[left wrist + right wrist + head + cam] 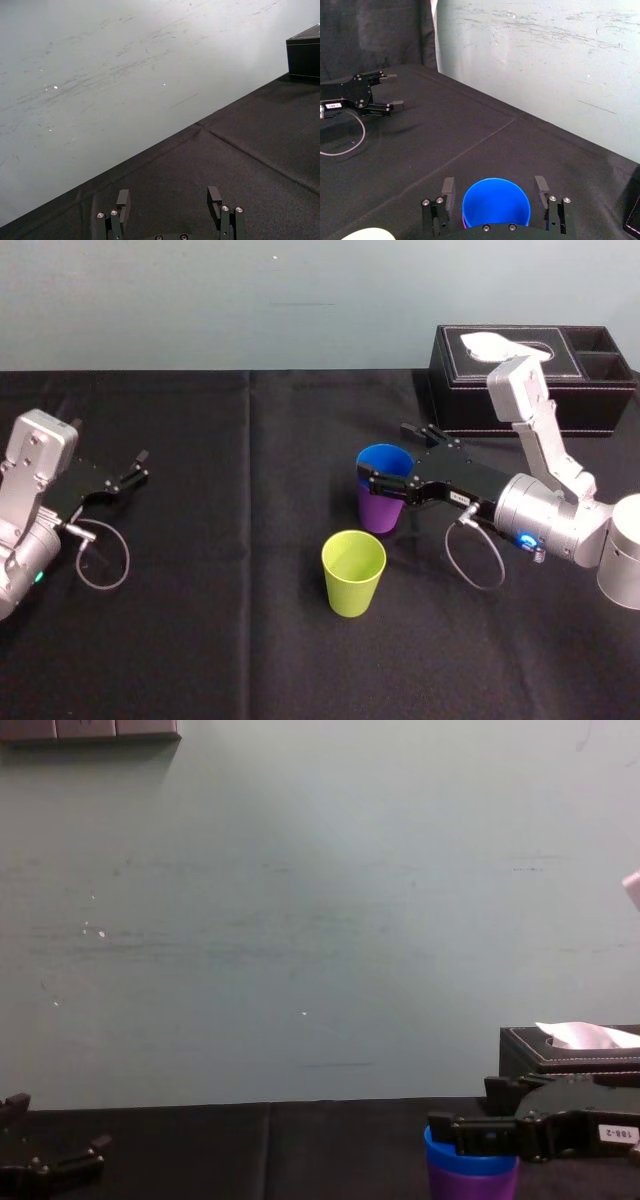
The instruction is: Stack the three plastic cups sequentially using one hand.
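The yellow-green cup (369, 234) will go down almost to its rim when I stack it, because only the blue cup's rim band (470, 1165) shows above the purple cup.
The blue cup (385, 462) sits nested inside the purple cup (379, 512), right of the table's middle. My right gripper (390, 455) reaches in from the right at the blue cup's rim. In the right wrist view its fingers (448, 188) stand on either side of the blue cup (495, 202) with a small gap on each side, so it is open. The chest view shows the same blue cup (470, 1162) in the purple cup (470, 1187). The yellow-green cup (353, 572) stands upright alone, nearer to me. My left gripper (135, 468) rests open at the far left.
A black tissue box (530, 380) stands at the back right, just behind the right arm. Black cloth (220, 640) covers the table. A grey cable loop (475, 560) hangs under the right wrist, and another (105, 560) lies by the left arm.
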`<state>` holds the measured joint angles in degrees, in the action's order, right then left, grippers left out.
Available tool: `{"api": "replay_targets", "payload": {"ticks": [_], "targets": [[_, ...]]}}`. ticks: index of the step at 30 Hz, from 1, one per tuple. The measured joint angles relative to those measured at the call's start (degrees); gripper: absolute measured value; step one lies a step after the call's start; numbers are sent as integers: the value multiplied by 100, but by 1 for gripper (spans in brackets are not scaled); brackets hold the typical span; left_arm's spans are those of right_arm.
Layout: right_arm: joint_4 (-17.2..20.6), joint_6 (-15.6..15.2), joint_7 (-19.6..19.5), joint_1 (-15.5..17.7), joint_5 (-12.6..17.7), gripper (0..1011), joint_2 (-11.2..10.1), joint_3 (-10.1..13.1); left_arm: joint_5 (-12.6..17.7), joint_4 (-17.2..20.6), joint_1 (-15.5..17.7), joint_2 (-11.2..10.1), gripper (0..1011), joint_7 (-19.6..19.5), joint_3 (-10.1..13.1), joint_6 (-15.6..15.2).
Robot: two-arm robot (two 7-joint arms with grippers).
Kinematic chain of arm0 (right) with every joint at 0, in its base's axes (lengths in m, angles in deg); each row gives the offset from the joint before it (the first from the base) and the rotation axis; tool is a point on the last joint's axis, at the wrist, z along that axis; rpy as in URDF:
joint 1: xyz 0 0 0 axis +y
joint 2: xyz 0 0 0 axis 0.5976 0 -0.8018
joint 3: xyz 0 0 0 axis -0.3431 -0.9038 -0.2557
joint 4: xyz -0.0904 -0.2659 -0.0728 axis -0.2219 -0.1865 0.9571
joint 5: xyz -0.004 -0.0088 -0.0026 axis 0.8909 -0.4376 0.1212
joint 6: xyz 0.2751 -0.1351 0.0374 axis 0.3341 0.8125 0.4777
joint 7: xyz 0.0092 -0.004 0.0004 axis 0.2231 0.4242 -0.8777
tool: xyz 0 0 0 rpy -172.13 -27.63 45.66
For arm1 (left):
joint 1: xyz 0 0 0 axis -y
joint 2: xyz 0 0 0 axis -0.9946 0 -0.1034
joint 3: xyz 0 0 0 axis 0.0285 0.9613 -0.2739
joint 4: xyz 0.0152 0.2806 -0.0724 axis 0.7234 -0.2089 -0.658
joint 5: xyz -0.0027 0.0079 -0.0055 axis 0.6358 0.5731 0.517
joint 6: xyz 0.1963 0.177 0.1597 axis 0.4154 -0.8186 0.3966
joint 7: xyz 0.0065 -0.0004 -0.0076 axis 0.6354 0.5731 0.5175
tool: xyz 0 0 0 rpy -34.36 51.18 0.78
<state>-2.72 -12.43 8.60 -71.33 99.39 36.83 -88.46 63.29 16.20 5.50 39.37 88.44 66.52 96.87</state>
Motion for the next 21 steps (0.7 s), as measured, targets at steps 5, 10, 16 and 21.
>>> {"api": "replay_targets", "payload": {"ticks": [5, 10, 16, 21], "targets": [[3, -3, -1, -2, -2, 1000, 0, 0, 0, 0, 0, 0, 1011, 0, 0, 0], [6, -3, -2, -2, -3, 1000, 0, 0, 0, 0, 0, 0, 1011, 0, 0, 0], [6, -3, -2, -2, -3, 1000, 0, 0, 0, 0, 0, 0, 1011, 0, 0, 0], [114, 41, 54, 91, 122, 1000, -52, 71, 0, 0, 0, 0, 1012, 0, 0, 0]]}}
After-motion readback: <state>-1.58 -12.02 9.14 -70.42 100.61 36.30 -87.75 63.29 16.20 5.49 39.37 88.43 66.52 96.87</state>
